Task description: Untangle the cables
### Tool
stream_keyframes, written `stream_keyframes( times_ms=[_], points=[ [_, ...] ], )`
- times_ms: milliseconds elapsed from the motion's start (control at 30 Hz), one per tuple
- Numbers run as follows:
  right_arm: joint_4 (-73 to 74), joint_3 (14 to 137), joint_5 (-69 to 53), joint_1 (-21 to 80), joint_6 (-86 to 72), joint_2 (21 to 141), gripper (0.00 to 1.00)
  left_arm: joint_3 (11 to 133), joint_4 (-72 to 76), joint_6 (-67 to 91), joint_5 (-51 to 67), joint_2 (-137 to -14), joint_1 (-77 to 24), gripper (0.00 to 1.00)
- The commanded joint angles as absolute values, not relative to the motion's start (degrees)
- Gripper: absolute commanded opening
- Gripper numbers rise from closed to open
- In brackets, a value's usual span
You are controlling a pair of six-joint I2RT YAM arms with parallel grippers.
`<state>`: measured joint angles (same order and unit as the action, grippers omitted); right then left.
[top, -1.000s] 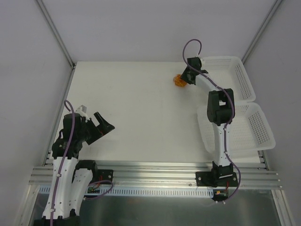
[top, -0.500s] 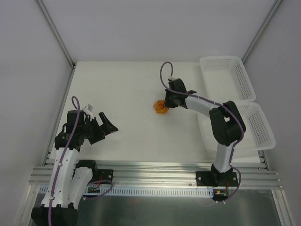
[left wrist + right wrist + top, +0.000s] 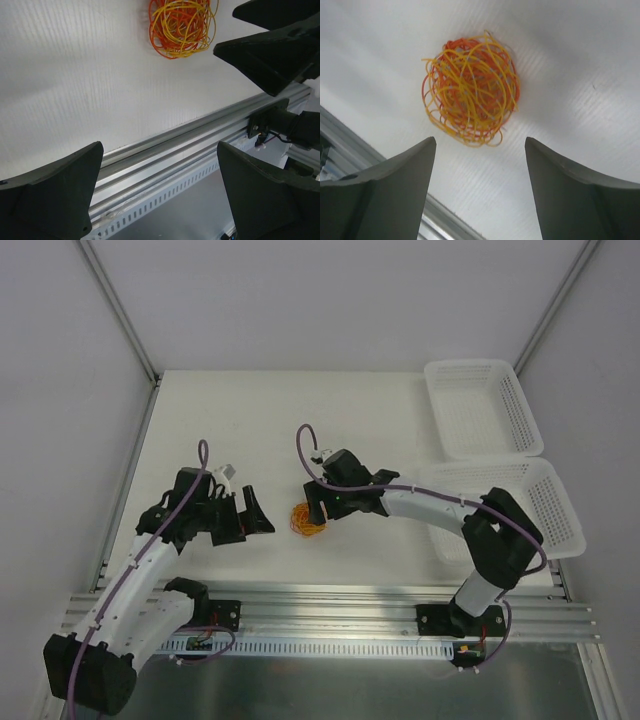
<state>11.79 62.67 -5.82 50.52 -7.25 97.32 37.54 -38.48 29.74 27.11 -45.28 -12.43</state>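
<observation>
Loose yellow-orange loops (image 3: 214,29) stick out from the tangle (image 3: 305,521), so when the robot pulls, a wire will come sliding out long and wavy and leave the tangle behind.
The cables (image 3: 307,519) are a ball-shaped tangle of thin red-orange and yellow-orange wires lying on the white table. My right gripper (image 3: 314,506) hovers just over its far right side, jaws open. In the right wrist view the cables (image 3: 470,95) lie free beyond the right gripper (image 3: 480,141), with nothing between its fingers (image 3: 400,175). My left gripper (image 3: 256,523) stands wide open a short way left of the tangle. From the left wrist, the cables (image 3: 180,25) show ahead of the left gripper (image 3: 160,146), with the right gripper's dark fingers (image 3: 265,55) beside them.
Two white mesh baskets stand at the right, one at the back (image 3: 482,406) and one nearer (image 3: 545,512). An aluminium rail (image 3: 330,605) runs along the table's near edge, also in the left wrist view as the rail (image 3: 190,145). Grey walls enclose the table.
My right arm carried the tangle from beside the far basket to the near middle of the table, then opened and let it go. My left arm swung right toward it.
</observation>
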Motion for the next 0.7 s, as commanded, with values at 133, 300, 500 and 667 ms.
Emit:
stream_keyframes(
  times_ms=[133, 300, 500, 667],
  points=[
    [13.54, 55.64, 3.94, 51.07, -12.56, 81.13, 0.74, 38.14, -27.60, 35.76, 18.03, -55.26, -23.18, 0.95],
    [10.99, 50.72, 6.68, 50.98, -20.73, 77.35, 0.72, 45.08, -26.02, 35.16, 10.56, -64.93, -30.66, 0.89],
    [8.70, 48.60, 8.96, 51.06, -25.04, 76.82, 0.70, 52.46, -25.23, 33.93, 4.49, -77.86, -37.52, 0.79],
    [6.69, 47.29, 9.05, 51.06, -26.36, 77.17, 0.69, 54.67, -25.14, 34.63, 0.36, -84.37, -39.90, 0.71]
  ],
)
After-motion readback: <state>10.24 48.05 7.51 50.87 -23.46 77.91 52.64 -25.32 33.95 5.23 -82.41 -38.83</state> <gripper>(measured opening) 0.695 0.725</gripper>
